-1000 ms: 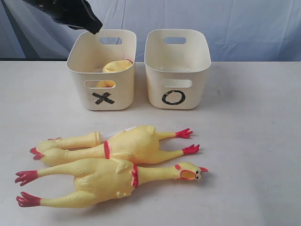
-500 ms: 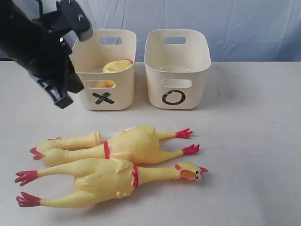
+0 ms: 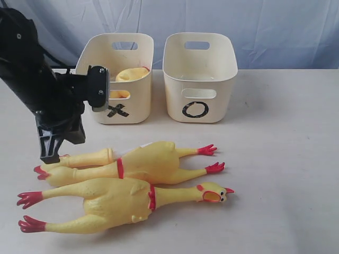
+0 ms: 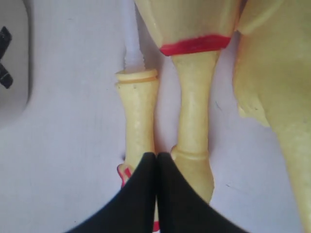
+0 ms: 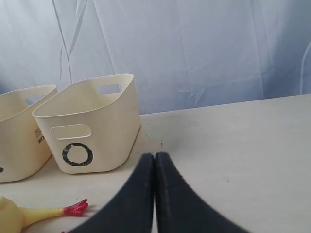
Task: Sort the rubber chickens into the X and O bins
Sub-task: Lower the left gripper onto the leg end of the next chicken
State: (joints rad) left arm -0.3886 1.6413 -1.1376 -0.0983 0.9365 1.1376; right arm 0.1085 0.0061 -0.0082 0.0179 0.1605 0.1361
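Next, my left gripper opens and goes around both sides of the ridged yellow piece (image 3: 101,157) near the piece's rim, because the gripper is hanging closed over the gap (image 4: 166,131) by the back chicken's neck.
Two rubber chickens lie side by side on the table. The front one (image 3: 116,203) has its beak pointing right. The back one (image 3: 153,161) has its red feet to the right and its neck (image 4: 194,111) running left. A third chicken (image 3: 131,74) sits curled in the X bin (image 3: 139,106); the O bin (image 3: 175,100) stands to its right. My left gripper (image 3: 50,157) points down, shut and empty, its tips (image 4: 156,155) just over the back chicken's left end, between the neck and a ridged yellow piece (image 4: 138,121). My right gripper (image 5: 155,155) is shut and empty, out of the exterior view, pointing forward toward the backdrop.
A pale blue cloth backdrop (image 3: 275,26) hangs behind the bins. The X bin's corner (image 4: 12,73) lies close to the left gripper. A red chicken foot (image 5: 73,208) shows near the right gripper. Bare tabletop (image 3: 286,159) stretches to the right.
The left arm has swung down from above the X bin to the left end of the back chicken. Chickens and bins have not moved.
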